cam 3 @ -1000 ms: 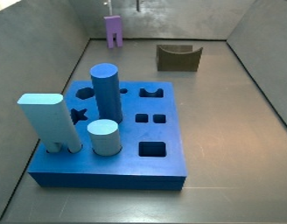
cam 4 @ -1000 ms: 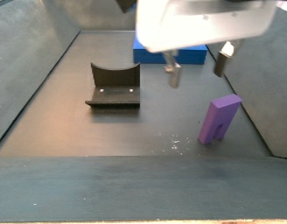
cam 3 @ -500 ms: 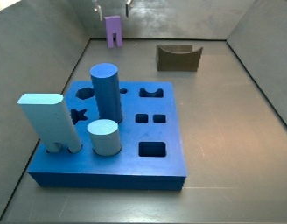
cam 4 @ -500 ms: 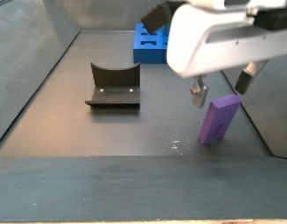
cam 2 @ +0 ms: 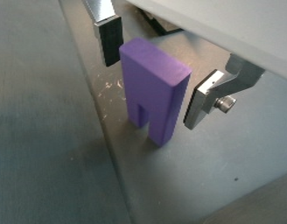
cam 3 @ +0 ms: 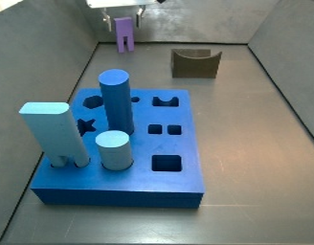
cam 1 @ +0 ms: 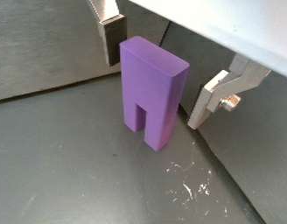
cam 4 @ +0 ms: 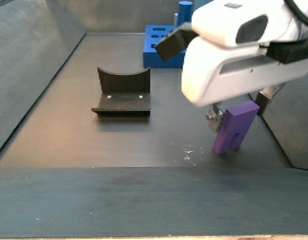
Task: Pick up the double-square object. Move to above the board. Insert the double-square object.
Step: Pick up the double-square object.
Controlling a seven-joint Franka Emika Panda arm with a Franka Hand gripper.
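Observation:
My gripper will lower the double-square object (cam 3: 125, 34), and the object's legs should slide down into the blue board, because the paired square holes (cam 3: 165, 129) match the object's split foot.
The double-square object is a purple upright block with a slot at its foot, standing on the grey floor in both wrist views (cam 1: 156, 87) (cam 2: 156, 87). It shows small at the far end in a side view (cam 3: 123, 33) and near the right wall in a side view (cam 4: 236, 127). My gripper (cam 1: 167, 63) (cam 2: 161, 59) is open and straddles the block, one finger (cam 1: 108, 39) on one side, the other finger (cam 1: 210, 96) on the opposite side, with gaps on both sides. The blue board (cam 3: 122, 144) lies far from the gripper.
The board carries a blue cylinder (cam 3: 114, 96), a pale blue block (cam 3: 50, 132) and a pale cylinder (cam 3: 112, 149), beside open holes. The dark fixture (cam 3: 194, 62) (cam 4: 121, 92) stands on the floor. Grey walls enclose the floor; the block stands near one wall.
The gripper has moved down and across onto the purple block, so its open fingers now flank it. The block has not moved.

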